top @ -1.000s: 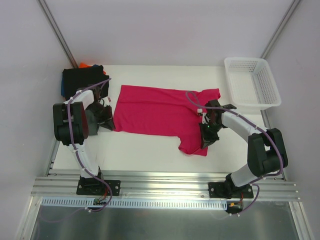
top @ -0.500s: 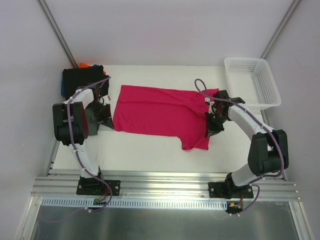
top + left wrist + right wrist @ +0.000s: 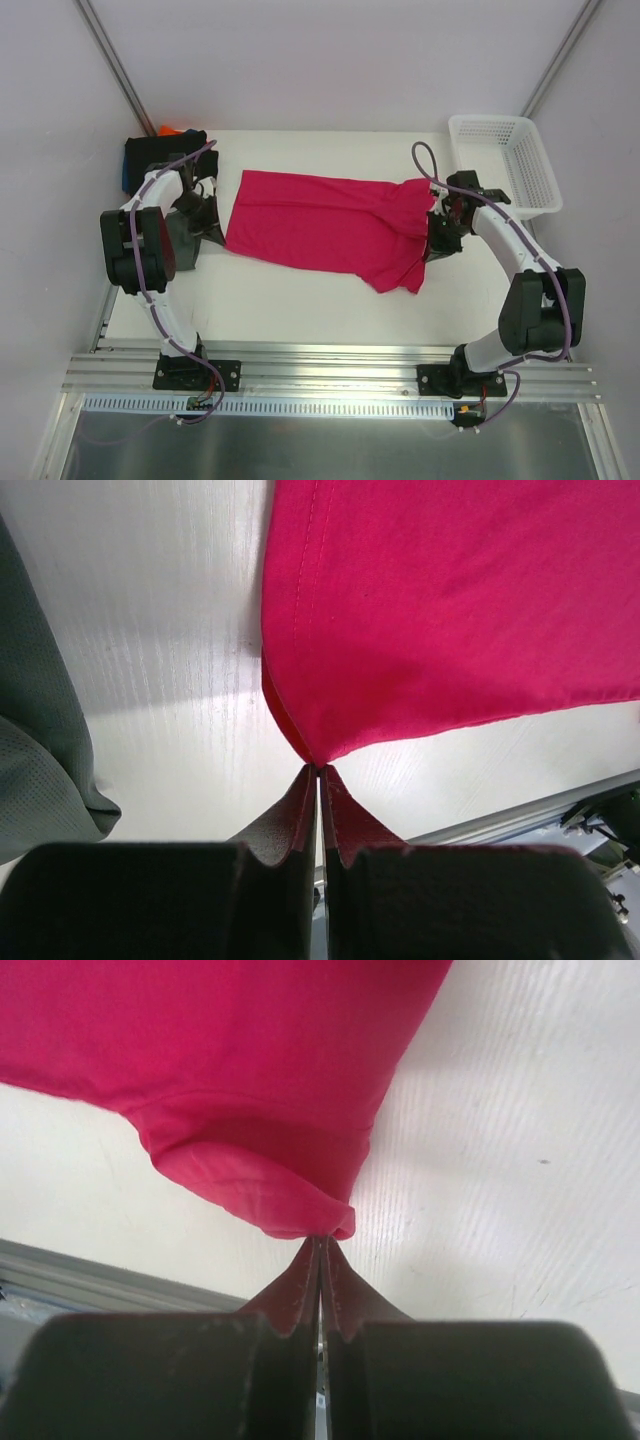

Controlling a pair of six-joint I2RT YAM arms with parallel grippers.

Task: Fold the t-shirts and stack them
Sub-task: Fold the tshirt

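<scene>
The crimson-pink t-shirt is flat past its pinched near corner (image 3: 231, 245), so my left gripper should go on moving that corner toward the t-shirt's far edge (image 3: 252, 174) until it lies over the cloth.
A crimson-pink t-shirt (image 3: 320, 222) lies spread across the middle of the white table. My left gripper (image 3: 218, 232) is shut on its near-left corner (image 3: 312, 752), pinched at the fingertips. My right gripper (image 3: 432, 240) is shut on the shirt's right side, where a rolled fold of cloth (image 3: 300, 1215) is caught and lifted slightly, bunching the fabric. A stack of folded t-shirts (image 3: 160, 155), black on top with blue and orange edges showing, sits at the far left corner. A grey-green folded shirt (image 3: 40, 750) shows at the left of the left wrist view.
A white mesh basket (image 3: 505, 165) stands at the far right corner of the table. Metal rails (image 3: 330, 365) run along the near edge, in front of the arm bases. The white table (image 3: 300, 300) shows bare between the shirt and the rails.
My left gripper closed on the shirt's left corner. My right gripper has pulled the right side of the shirt rightward and away from me, drawing the lower sleeve in and up.
</scene>
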